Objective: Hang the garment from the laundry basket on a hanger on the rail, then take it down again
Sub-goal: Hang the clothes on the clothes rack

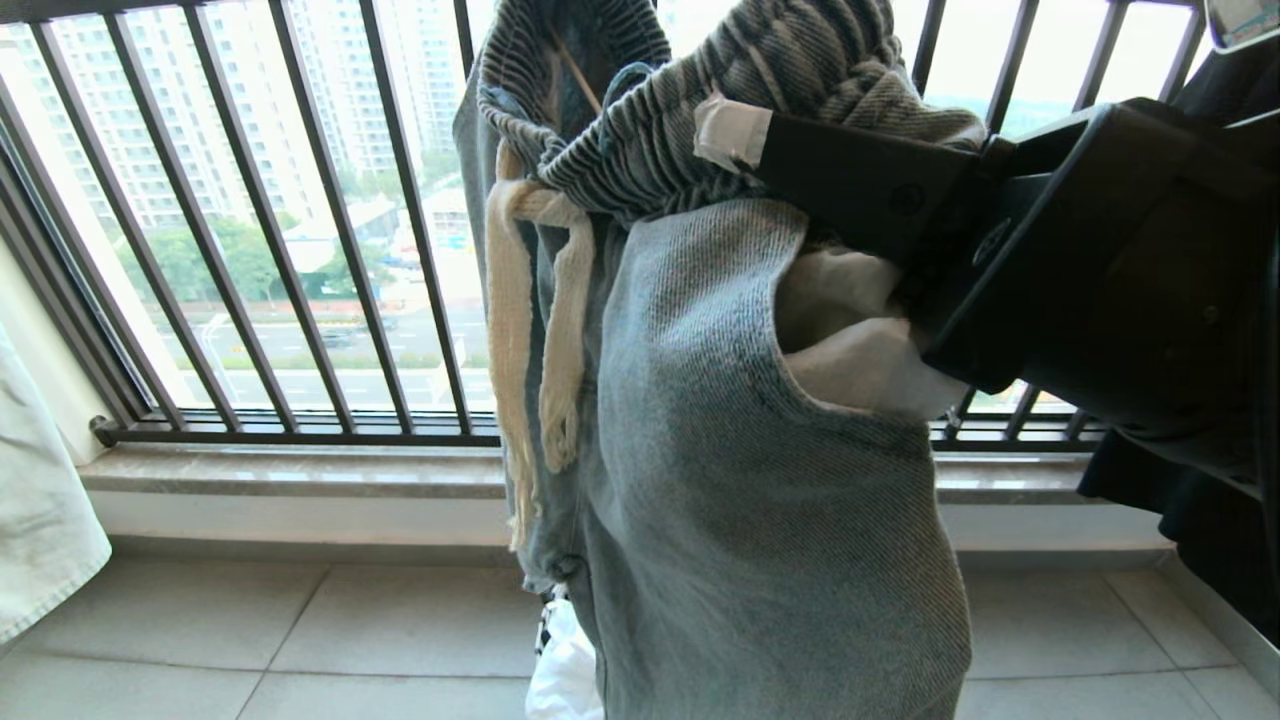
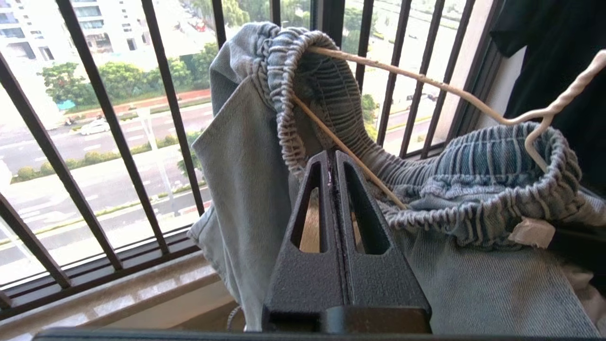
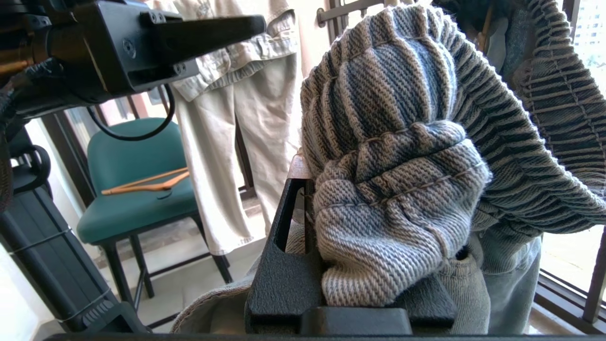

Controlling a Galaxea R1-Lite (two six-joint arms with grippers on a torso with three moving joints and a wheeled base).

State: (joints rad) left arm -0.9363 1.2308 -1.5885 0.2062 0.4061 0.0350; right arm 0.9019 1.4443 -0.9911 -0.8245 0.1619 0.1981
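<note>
The robot's left gripper is closed short of the waistband's opening, so it should move forward, open and pinch the waistband's end around the hanger's arm.
The garment, washed blue-grey denim shorts with a cream drawstring, hangs in front of the window. My right gripper comes in from the right and is shut on the bunched ribbed waistband. The cream wire hanger runs through the waistband opening, with its hooked neck sticking out to one side. My left gripper is shut just short of the waistband; a hanger wire crosses right beyond its tips, and nothing shows between the fingers. The rail is out of view. A white, dark-patterned piece shows under the shorts; I cannot tell whether it is the laundry basket.
The black barred window railing stands close behind the shorts above a stone sill. A pale garment hangs at the left and a black shirt at the right. A green chair carries wooden hangers.
</note>
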